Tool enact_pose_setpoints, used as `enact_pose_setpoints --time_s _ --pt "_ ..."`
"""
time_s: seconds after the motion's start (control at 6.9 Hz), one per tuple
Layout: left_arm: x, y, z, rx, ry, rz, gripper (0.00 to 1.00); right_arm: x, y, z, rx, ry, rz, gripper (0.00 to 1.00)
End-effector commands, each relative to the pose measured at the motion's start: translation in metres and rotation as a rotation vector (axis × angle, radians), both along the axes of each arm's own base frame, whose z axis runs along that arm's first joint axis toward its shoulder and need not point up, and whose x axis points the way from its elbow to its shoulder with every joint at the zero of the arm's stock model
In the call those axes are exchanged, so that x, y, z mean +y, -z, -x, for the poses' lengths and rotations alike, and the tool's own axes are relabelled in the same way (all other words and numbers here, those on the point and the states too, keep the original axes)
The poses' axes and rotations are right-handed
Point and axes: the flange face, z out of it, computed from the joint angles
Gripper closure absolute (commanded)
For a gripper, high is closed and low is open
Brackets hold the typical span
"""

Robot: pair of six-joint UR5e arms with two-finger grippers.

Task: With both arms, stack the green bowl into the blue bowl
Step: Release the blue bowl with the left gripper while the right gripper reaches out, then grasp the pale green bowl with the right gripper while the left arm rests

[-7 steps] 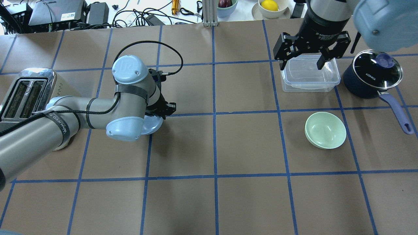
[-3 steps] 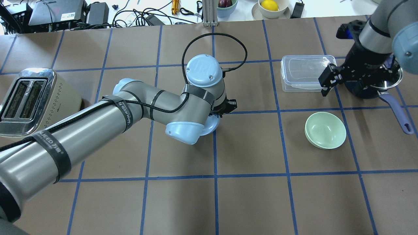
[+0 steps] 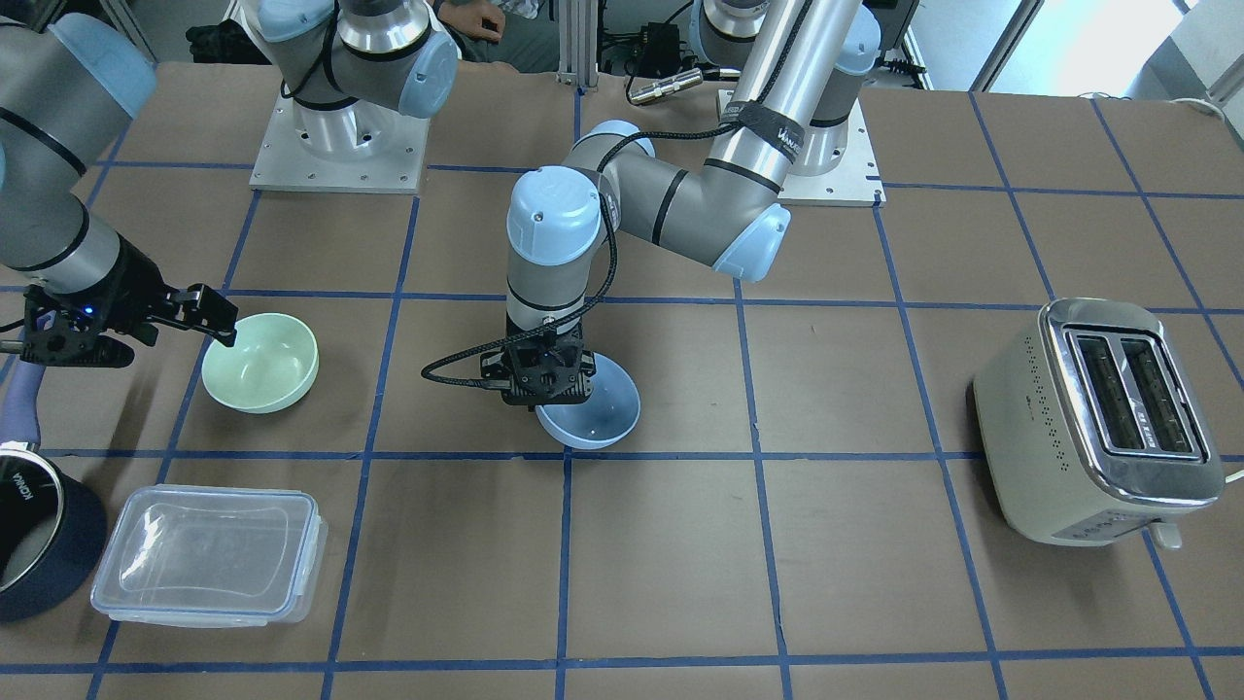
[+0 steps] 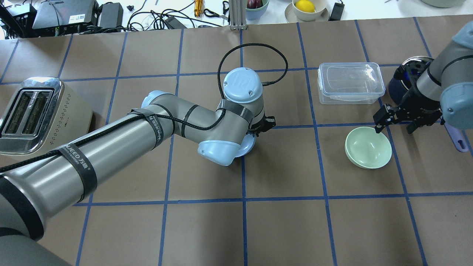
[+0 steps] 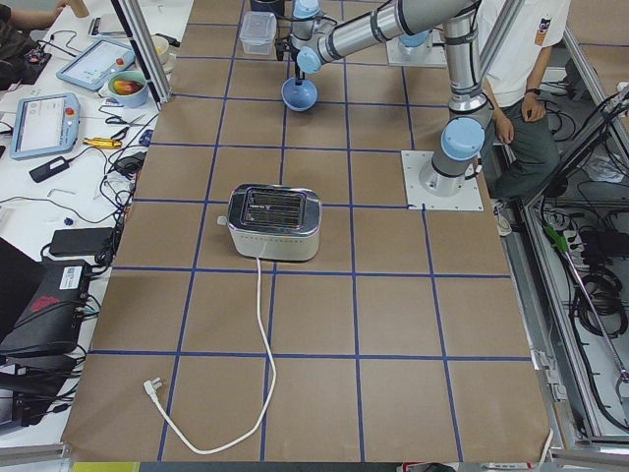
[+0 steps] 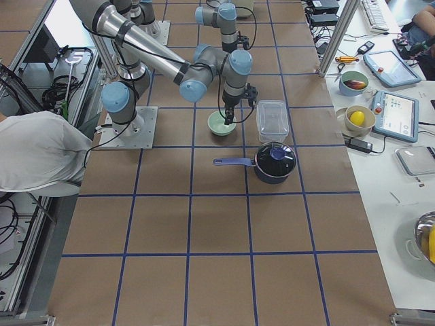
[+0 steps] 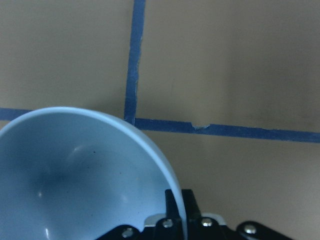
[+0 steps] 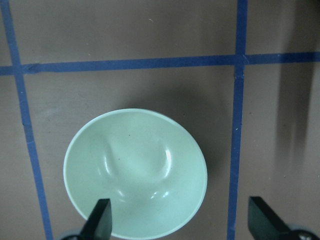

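When I lower the green bowl (image 3: 260,363) in, I expect it to nest deep and leave the blue bowl (image 3: 597,406) almost hidden: their round mouths look about equally wide.
The green bowl (image 4: 368,147) sits upright on the table's right side from overhead, on the left in the front view (image 3: 260,363), and also shows in the right wrist view (image 8: 135,172). My right gripper (image 4: 396,125) is open just above its far right rim, one finger (image 8: 100,220) over the rim, the other over bare table. My left gripper (image 3: 540,377) is shut on the rim of the blue bowl (image 3: 590,413) and holds it tilted, low over the table's middle. The left wrist view shows the blue bowl (image 7: 75,175) with a finger on each side of its rim. From overhead only a sliver of the blue bowl (image 4: 249,143) shows under the wrist.
A clear lidded container (image 4: 349,83) and a navy saucepan (image 4: 399,90) with a long handle (image 4: 456,138) stand just behind the green bowl. A toaster (image 4: 33,114) is at the far left. Cables and bowls (image 4: 306,7) line the back edge.
My left arm has carried the blue bowl rightward from the table's left to its middle. My right gripper has swung from above the container down to the green bowl's rim.
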Motion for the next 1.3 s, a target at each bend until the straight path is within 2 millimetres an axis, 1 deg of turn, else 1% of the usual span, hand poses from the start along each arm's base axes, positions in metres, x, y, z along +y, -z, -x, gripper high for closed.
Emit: enact_pose_setpoints --time_s 0.0,0.14,0.29,0.43,0.58,0.72,0.87,1.01,1.16 --pt "-0.023 -0.059 -0.016 0.041 0.137 0.114 0.00 -0.005 0.052 0.011 -0.022 0.017 -0.037 0.14" --pt "-0.035 -0.083 -0.040 0.042 0.107 0.131 0.00 -0.002 0.063 0.009 -0.018 0.017 -0.023 0.23" --pt "-0.043 -0.107 -0.079 0.019 0.078 0.119 0.00 0.004 0.069 0.008 -0.010 0.016 -0.031 0.55" --pt "-0.045 -0.127 -0.130 -0.033 0.174 0.047 0.00 0.004 0.068 0.010 -0.008 0.009 -0.027 0.78" --pt "-0.048 -0.155 -0.186 -0.041 0.140 -0.014 0.00 0.005 0.067 0.011 -0.006 0.008 -0.026 0.96" --pt "-0.043 -0.197 -0.241 -0.031 0.123 -0.062 0.00 0.005 0.066 0.012 -0.010 -0.022 -0.025 1.00" --pt "-0.028 -0.253 -0.267 -0.042 0.144 -0.093 0.00 0.006 0.065 0.012 -0.012 -0.026 -0.026 1.00" --pt "-0.008 -0.294 -0.263 -0.047 0.163 -0.090 0.00 0.003 0.058 0.013 -0.006 -0.018 -0.010 1.00" --pt "0.000 -0.299 -0.265 -0.050 0.160 -0.070 0.00 -0.008 0.025 0.007 0.008 -0.010 0.055 1.00"
